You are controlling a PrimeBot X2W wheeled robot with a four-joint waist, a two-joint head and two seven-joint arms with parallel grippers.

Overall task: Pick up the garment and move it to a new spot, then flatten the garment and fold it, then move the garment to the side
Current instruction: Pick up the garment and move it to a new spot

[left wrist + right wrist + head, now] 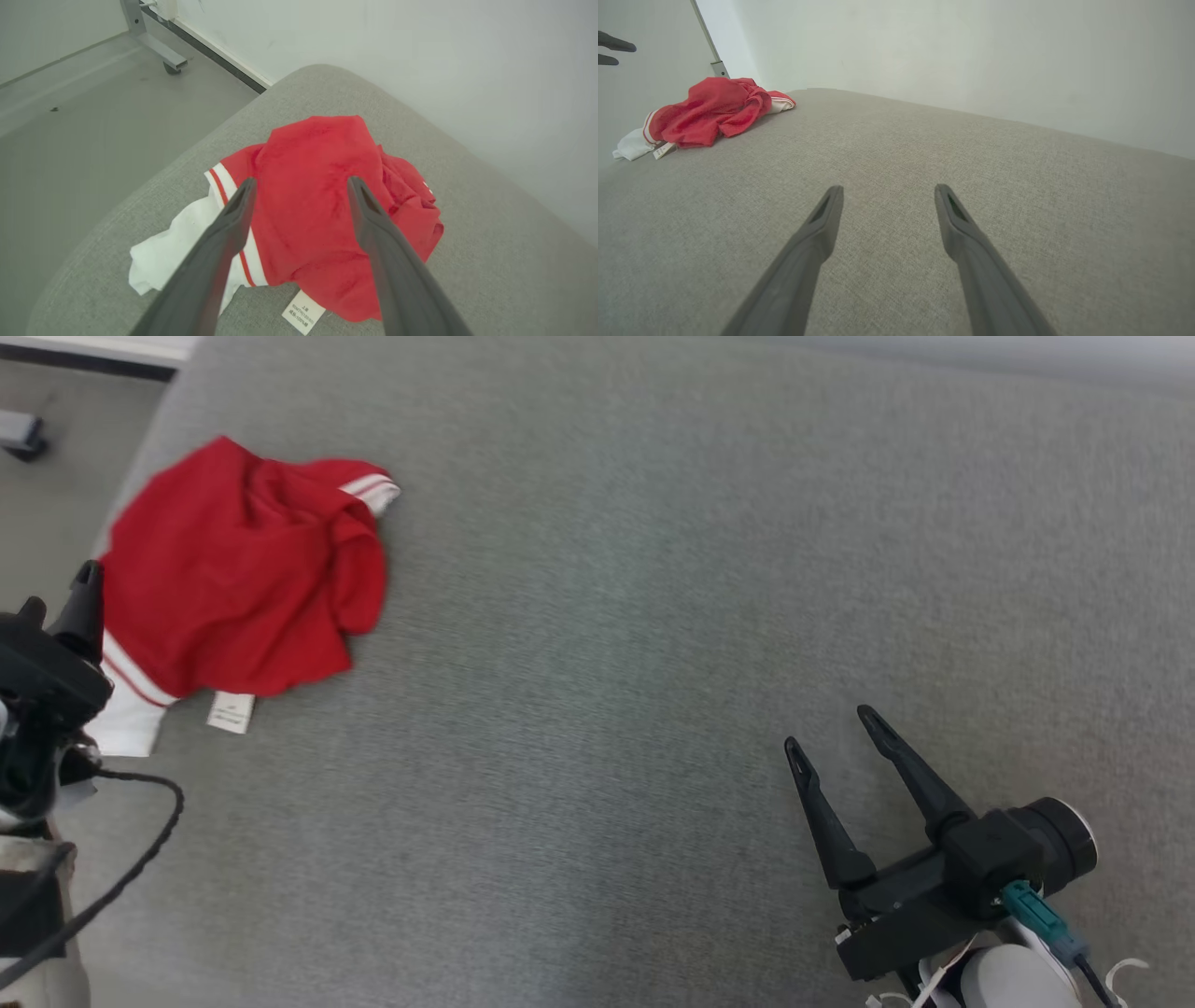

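Note:
Another hidden white sleeve should come out later when I spread the garment (241,577), because white striped trim (372,489) peeks out of the far red folds.
The garment (238,574) is a red top with white striped trim and a white label, lying crumpled near the far left corner of the grey cushion. My left gripper (61,588) hovers just beside its near left edge, open and empty. In the left wrist view that gripper (301,184) points over the garment (317,205) with both fingers spread above the red cloth. My right gripper (831,728) rests open and empty at the lower right, far from the cloth. The right wrist view shows this gripper (885,189) above bare cushion, with the garment (705,112) far off at upper left.
The grey cushion (653,616) spreads wide between the garment and my right gripper. Its left edge (117,205) drops to a grey floor, where a wheeled metal stand (159,46) sits by the white wall. A black cable (140,859) loops from my left arm.

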